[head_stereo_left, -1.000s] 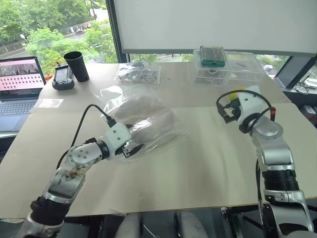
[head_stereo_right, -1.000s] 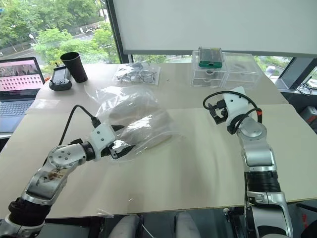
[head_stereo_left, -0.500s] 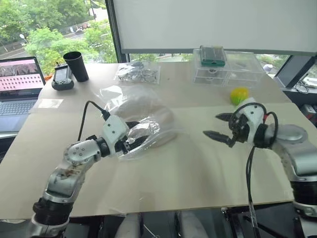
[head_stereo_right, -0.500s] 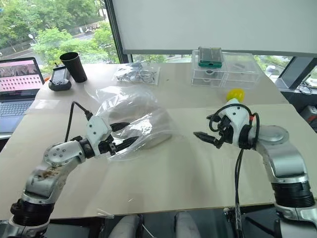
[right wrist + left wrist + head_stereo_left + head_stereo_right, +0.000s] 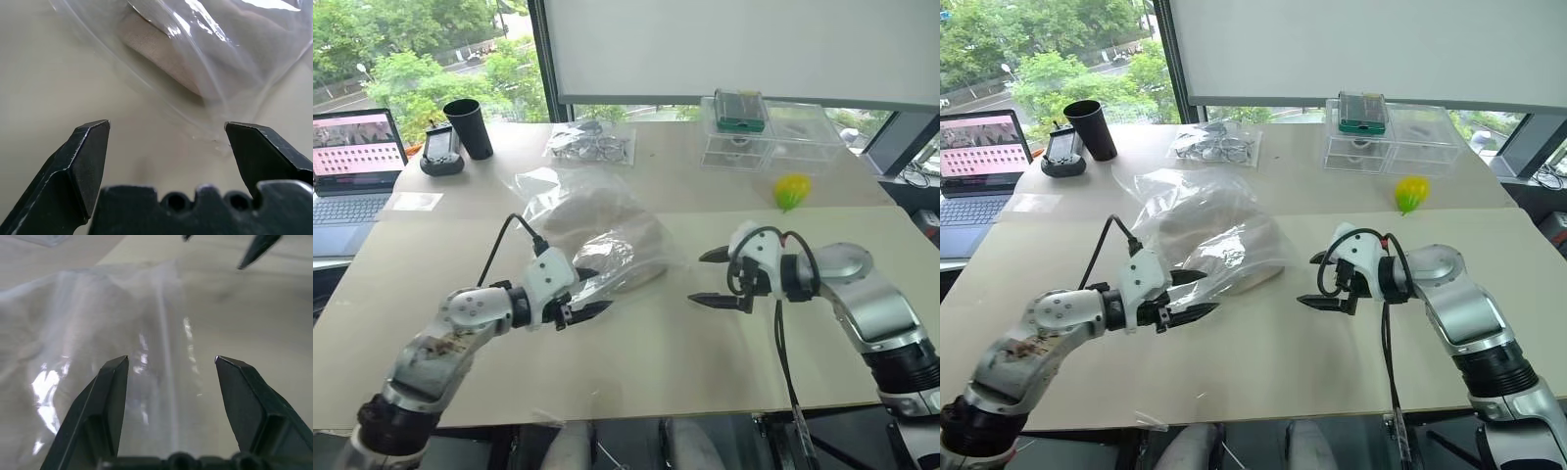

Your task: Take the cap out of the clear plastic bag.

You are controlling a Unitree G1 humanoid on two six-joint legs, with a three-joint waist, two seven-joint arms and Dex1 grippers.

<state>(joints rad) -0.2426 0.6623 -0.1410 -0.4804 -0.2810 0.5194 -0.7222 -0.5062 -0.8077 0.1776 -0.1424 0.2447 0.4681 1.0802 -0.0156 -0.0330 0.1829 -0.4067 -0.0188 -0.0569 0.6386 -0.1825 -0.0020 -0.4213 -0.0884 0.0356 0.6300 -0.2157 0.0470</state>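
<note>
The bag's rim (image 5: 190, 350) should come up into an opening when the robot raises it, as a pale strip (image 5: 166, 338) runs along the slack edge of the clear plastic bag.
The clear plastic bag (image 5: 612, 257) lies crinkled on the table's middle left. Inside it shows the cream cap (image 5: 592, 217), its brim (image 5: 161, 54) near the bag's right end. My left gripper (image 5: 603, 289) sits at the bag's near edge, open, with loose film (image 5: 161, 333) lying between its fingers. On the bare tabletop just right of the bag, my right gripper (image 5: 708, 278) points at it, open wide and holding nothing. The bag's right corner (image 5: 215, 139) lies ahead of the right gripper's fingers.
At the back stand a black cup (image 5: 470, 127), a black device (image 5: 440, 152), a small clear bag with dark wiry contents (image 5: 590, 145) and a clear drawer box (image 5: 764, 137). A laptop (image 5: 352, 162) sits far left. A yellow-green object (image 5: 790, 189) lies back right.
My right gripper swung down and left from the right side, and now points at the bag's right end. The left gripper drew back a little along the bag's near edge, its fingers narrowing.
</note>
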